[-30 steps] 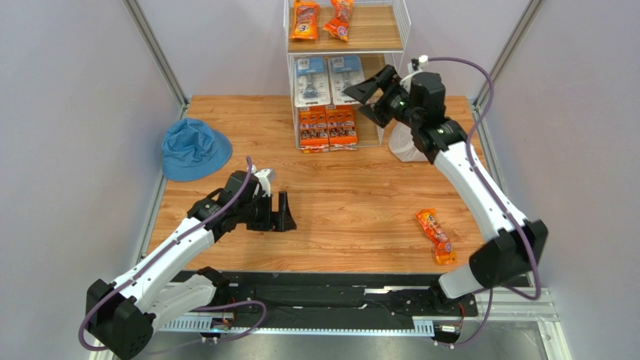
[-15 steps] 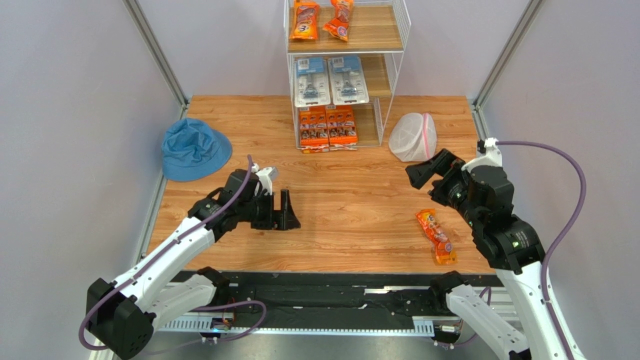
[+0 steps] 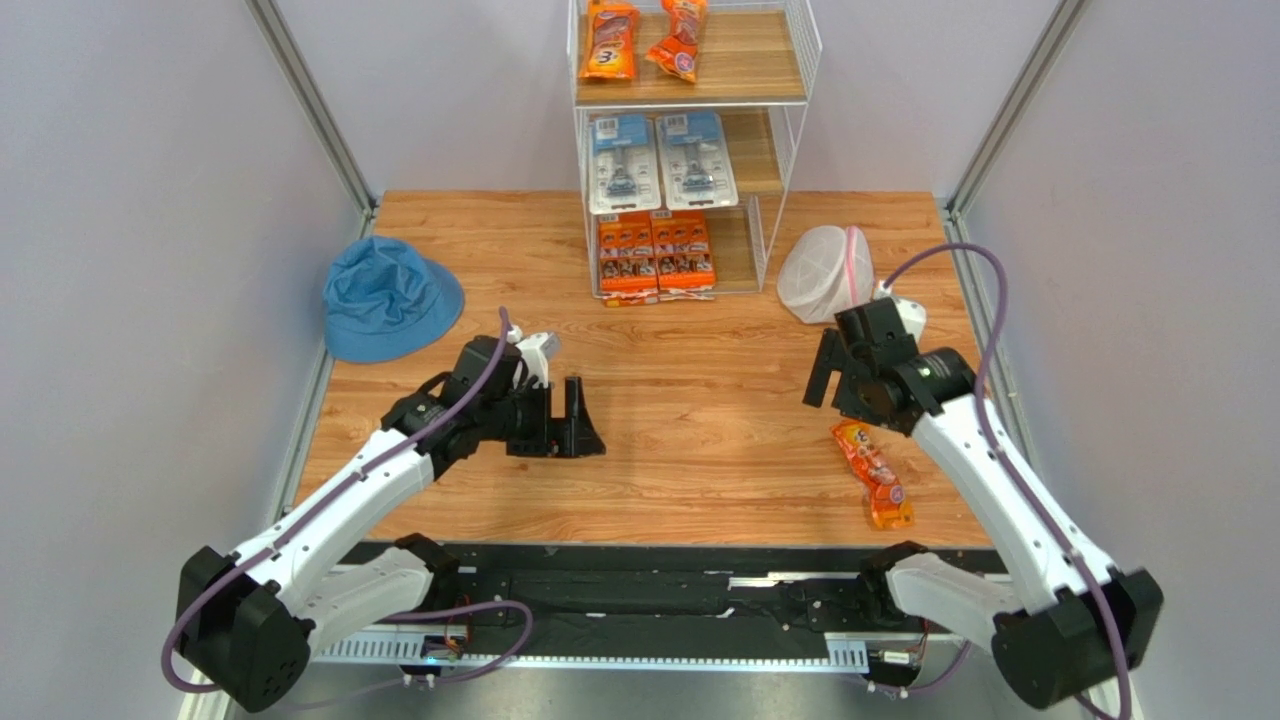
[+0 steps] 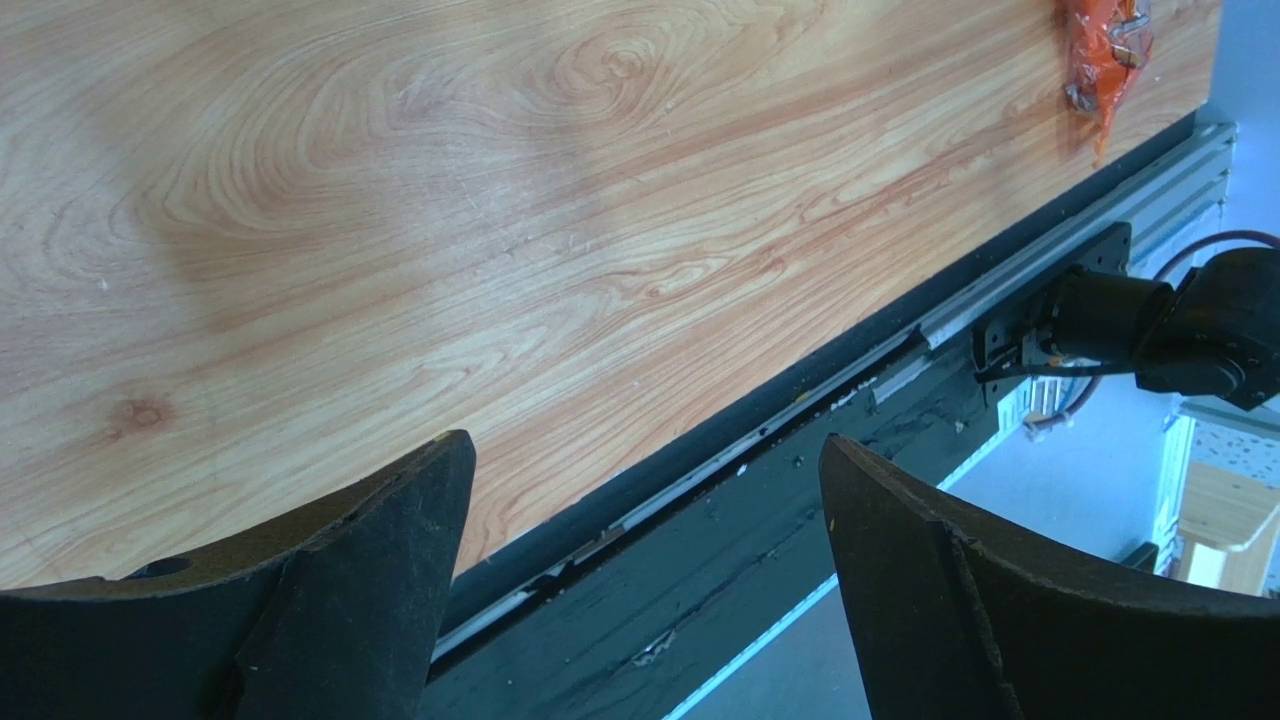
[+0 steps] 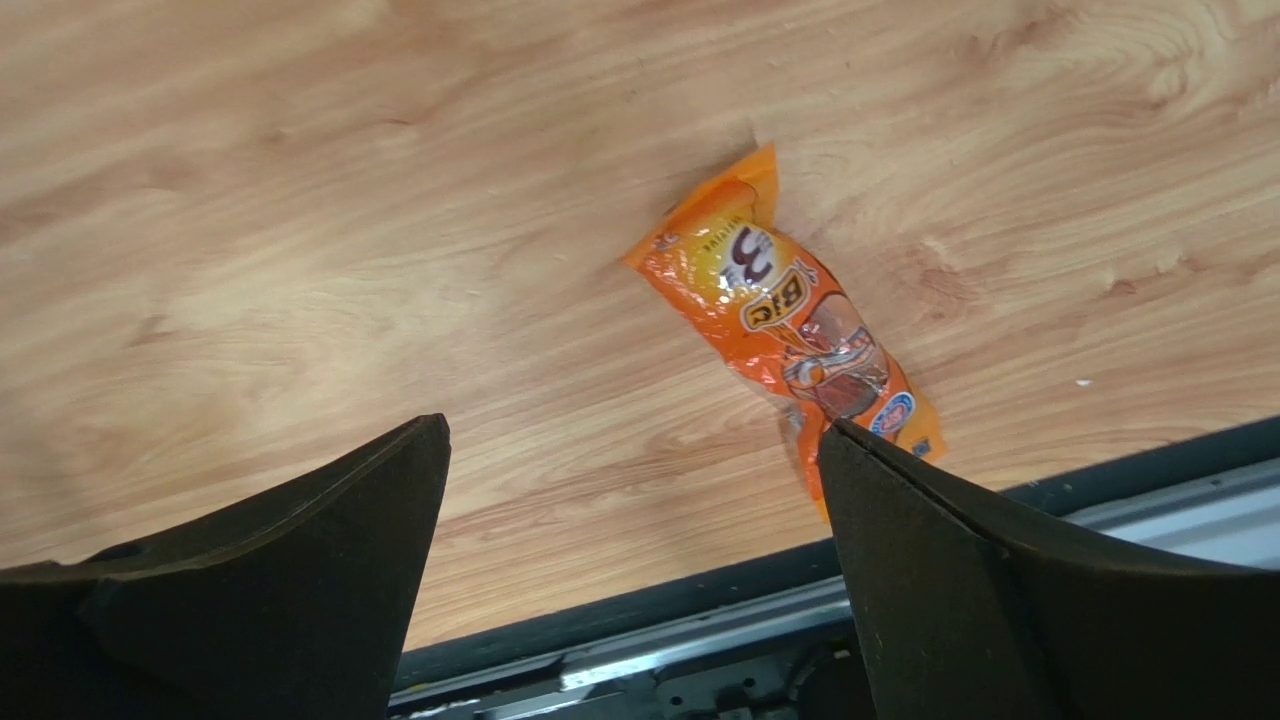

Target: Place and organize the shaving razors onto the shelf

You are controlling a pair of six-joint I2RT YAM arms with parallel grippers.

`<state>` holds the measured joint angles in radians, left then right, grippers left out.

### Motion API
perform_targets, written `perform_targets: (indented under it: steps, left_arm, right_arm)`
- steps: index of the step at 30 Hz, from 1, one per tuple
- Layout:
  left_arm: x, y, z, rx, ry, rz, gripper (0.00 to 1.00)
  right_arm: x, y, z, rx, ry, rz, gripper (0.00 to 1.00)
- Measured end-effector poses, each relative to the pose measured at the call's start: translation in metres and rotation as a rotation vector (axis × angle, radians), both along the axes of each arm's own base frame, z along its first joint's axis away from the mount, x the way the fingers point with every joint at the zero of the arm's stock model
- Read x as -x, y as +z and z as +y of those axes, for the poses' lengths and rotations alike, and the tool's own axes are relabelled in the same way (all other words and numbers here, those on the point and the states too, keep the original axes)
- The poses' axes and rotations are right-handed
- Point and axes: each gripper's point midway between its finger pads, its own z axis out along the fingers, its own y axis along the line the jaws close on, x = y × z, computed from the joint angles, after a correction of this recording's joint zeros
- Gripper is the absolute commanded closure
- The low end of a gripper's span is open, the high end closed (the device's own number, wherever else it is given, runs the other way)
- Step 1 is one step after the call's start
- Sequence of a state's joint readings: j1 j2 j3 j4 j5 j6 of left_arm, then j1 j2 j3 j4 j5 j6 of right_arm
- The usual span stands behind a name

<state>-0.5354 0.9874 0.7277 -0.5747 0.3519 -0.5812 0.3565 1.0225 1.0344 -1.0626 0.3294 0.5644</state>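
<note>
The orange razor bag (image 3: 873, 476) lies free with its narrow width toward my open fingers, so I continue to lower my right gripper until they straddle its far end (image 3: 852, 437).
A long narrow orange razor bag (image 3: 873, 471) lies on the table at the front right; it also shows in the right wrist view (image 5: 789, 330) and at the top right of the left wrist view (image 4: 1104, 45). My right gripper (image 3: 830, 372) is open and empty, hovering above and just behind that bag. My left gripper (image 3: 574, 420) is open and empty over the table's left middle. The white wire shelf (image 3: 812, 68) stands at the back with two orange bags (image 3: 610, 41) on the top board, two blister cards (image 3: 658, 161) on the middle board and orange multi-packs (image 3: 655, 252) at the bottom.
A blue bucket hat (image 3: 389, 300) lies at the left. A white mesh bag with pink trim (image 3: 822, 273) sits right of the shelf, just behind my right arm. The table's front edge and black rail (image 3: 661, 578) run along the near side.
My right arm has swung back from the shelf, down and toward the front right, and now hovers open over the orange bag. My left gripper has barely moved.
</note>
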Motion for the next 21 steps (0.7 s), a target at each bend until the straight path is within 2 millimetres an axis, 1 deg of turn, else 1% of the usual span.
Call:
perform_targets:
  steps: [2,10,16,18,21]
  left_arm:
    - [0.000,0.000,-0.001,0.005,-0.003,0.004,0.06]
    - [-0.003,0.001,-0.005,0.023,-0.004,0.003,0.06]
    - [-0.003,0.002,-0.007,0.031,-0.007,0.003,0.06]
    - [-0.003,0.001,-0.007,0.031,-0.009,0.007,0.06]
    - [-0.003,0.001,-0.008,0.031,-0.009,0.009,0.06]
  right_arm:
    - [-0.002,-0.020,-0.004,0.059,0.000,0.089,0.01]
    - [-0.004,-0.084,-0.013,0.210,0.015,0.374,0.01]
    - [0.004,-0.134,-0.024,0.298,0.045,0.627,0.01]
    - [0.008,-0.145,-0.027,0.306,0.061,0.691,0.03]
    - [0.009,-0.146,-0.028,0.288,0.069,0.718,0.07]
